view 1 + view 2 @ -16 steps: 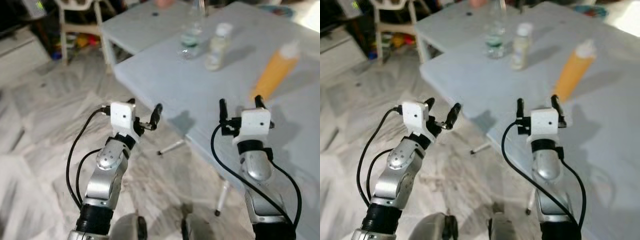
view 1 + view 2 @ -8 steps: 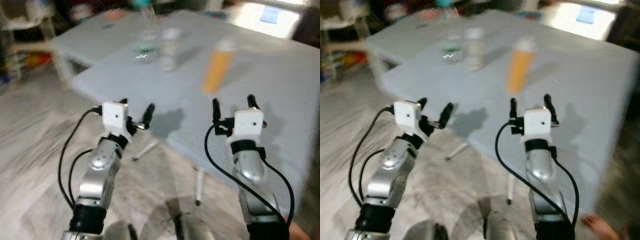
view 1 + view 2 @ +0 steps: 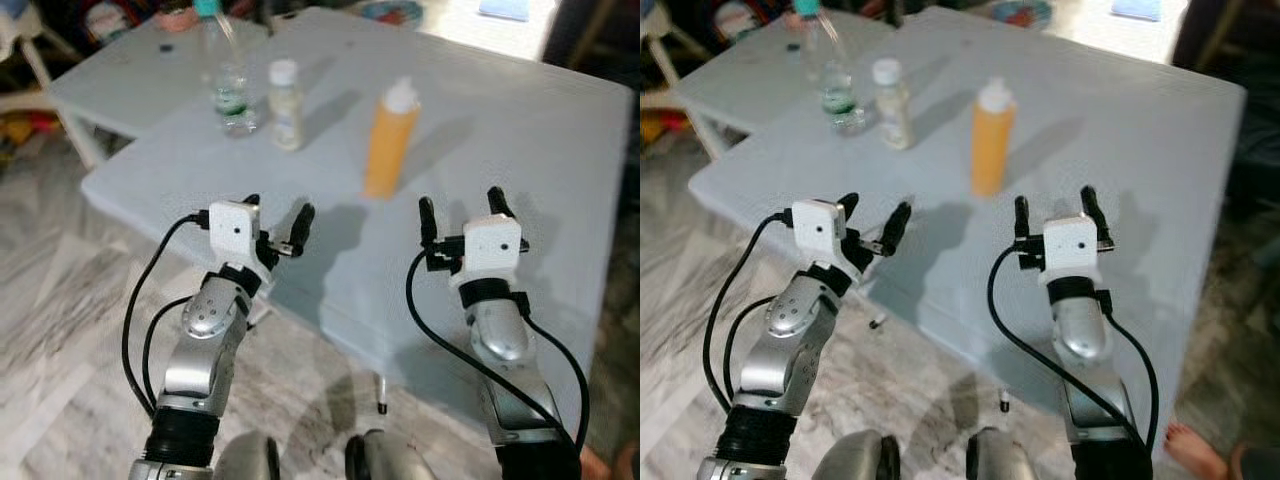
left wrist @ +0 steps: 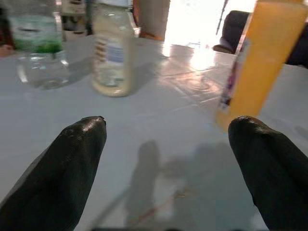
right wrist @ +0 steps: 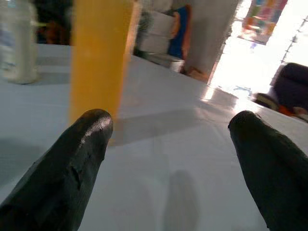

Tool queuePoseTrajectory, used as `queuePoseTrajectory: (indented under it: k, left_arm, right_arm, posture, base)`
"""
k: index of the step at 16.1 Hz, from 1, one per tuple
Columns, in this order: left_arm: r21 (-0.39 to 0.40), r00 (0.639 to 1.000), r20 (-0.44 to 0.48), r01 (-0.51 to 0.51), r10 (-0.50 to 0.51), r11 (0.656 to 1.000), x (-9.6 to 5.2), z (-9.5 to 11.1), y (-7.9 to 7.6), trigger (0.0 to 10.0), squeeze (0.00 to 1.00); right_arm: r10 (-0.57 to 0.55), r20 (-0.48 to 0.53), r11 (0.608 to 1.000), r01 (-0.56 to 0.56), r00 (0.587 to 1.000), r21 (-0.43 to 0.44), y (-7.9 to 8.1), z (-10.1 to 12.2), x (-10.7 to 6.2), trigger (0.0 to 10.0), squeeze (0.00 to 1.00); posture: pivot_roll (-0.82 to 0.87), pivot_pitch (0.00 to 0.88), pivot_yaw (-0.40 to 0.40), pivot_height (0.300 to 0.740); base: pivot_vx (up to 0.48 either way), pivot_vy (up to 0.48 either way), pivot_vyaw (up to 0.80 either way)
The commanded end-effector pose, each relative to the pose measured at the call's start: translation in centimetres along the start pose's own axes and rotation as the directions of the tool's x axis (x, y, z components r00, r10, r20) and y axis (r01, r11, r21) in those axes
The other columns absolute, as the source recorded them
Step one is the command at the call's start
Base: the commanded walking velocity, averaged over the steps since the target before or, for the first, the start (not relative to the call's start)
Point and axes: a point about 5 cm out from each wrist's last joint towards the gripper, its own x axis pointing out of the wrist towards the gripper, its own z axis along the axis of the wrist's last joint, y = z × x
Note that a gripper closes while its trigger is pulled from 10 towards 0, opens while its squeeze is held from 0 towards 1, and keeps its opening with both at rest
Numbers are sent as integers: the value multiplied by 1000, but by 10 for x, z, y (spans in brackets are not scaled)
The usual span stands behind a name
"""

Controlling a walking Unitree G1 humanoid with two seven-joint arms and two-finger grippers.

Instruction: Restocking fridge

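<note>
The pointed white cap (image 3: 402, 95) looks like the nozzle of a squeeze bottle, so the orange bottle's straight sides (image 3: 390, 150) will press inward when the robot grips and carries the bottle.
Three bottles stand on a pale grey table (image 3: 520, 120): an orange bottle with a white cap (image 3: 390, 140), a cream bottle (image 3: 287, 105) and a clear bottle with a green label (image 3: 230, 85). My left gripper (image 3: 278, 210) is open over the table's near edge, below the cream bottle and left of the orange one. My right gripper (image 3: 460, 203) is open above the table, just right of and nearer than the orange bottle. In the left wrist view the orange bottle (image 4: 260, 57) and cream bottle (image 4: 113, 48) stand ahead of the fingers. The right wrist view has the orange bottle (image 5: 98, 57) close ahead.
A second grey table (image 3: 120, 75) joins at the back left, with a white chair (image 3: 30, 40) beyond it. A plate (image 3: 390, 12) lies at the far edge. A person's bare foot (image 3: 1195, 450) rests on the marble floor (image 3: 60, 330) at the lower right.
The camera has swung and closed in, so the table and bottles now sit squarely ahead and sharper. Both grippers stay open and empty, now over the table's near edge.
</note>
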Motion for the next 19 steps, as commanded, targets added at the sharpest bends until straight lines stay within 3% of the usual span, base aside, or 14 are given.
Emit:
queuePoseTrajectory:
  k: [1,3,6,7,10,11,12,19]
  left_arm:
    - [19,1000,7,-27,27,999,-2,1,3,10000,0]
    - [39,998,5,-56,56,998,-2,2,7,10000,0]
    - [47,998,0,-60,60,997,-3,2,9,10000,0]
    - [49,998,-1,-60,60,997,-3,2,9,10000,0]
    - [60,998,-4,-65,66,996,-4,3,10,10000,0]
    - [63,998,-5,-66,67,996,-4,3,11,10000,0]
    - [65,998,-6,-67,67,996,-4,3,11,10000,0]
    - [100,996,-31,-75,78,992,-7,1,15,10000,0]
  right_arm:
    - [55,26,998,-55,998,21,7,4,-2,10000,0]
    - [126,68,990,-129,990,52,13,11,1,10000,0]
    - [100,97,994,-104,990,35,-2,18,18,10000,0]
    - [94,104,994,-99,990,43,-6,19,22,10000,1000]
    - [128,137,990,-135,982,38,-13,25,36,10000,1000]
    - [148,146,987,-156,978,43,-13,28,41,10000,361]
    - [159,154,985,-166,975,38,-12,31,45,10000,0]
    - [187,199,982,-187,962,-18,-8,47,82,10000,0]
  posture:
    - [-56,109,46,740]
    - [-52,116,50,740]
    - [-42,125,57,740]
    - [-38,127,59,740]
    - [-33,134,65,740]
    - [-30,136,66,740]
    - [-28,138,68,740]
    - [-7,158,76,740]
  base:
    - [0,0,0]
    - [0,0,0]
    - [0,0,0]
    - [0,0,0]
    - [0,0,0]
    - [0,0,0]
    - [0,0,0]
    - [0,0,0]
